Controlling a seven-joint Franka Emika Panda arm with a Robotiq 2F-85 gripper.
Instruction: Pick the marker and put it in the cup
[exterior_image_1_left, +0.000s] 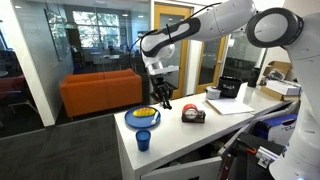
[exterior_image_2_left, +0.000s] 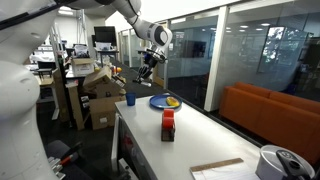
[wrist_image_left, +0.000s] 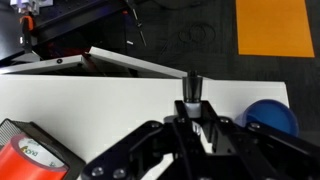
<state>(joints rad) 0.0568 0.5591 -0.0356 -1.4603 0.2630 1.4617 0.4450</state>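
The marker lies sideways in the robot's downward-pointing gripper, so the robot should tilt its gripper level to stand the marker up before lowering it into the cup.
My gripper hangs above the white table, shut on the marker, a thin dark stick that pokes out past the fingertips in the wrist view. The marker also shows below the fingers in an exterior view. The cup, a small blue tumbler, stands upright near the table's front corner, in front of the plate; it also shows in the other exterior view. My gripper is above and to the right of the cup, near the plate's near side. A blue rounded shape at the wrist view's right is partly hidden.
A wide blue plate with yellow contents sits behind the cup; it also shows in an exterior view. A red-and-black tape-measure-like object stands mid-table. A black box and papers lie further along. An orange sofa stands beyond.
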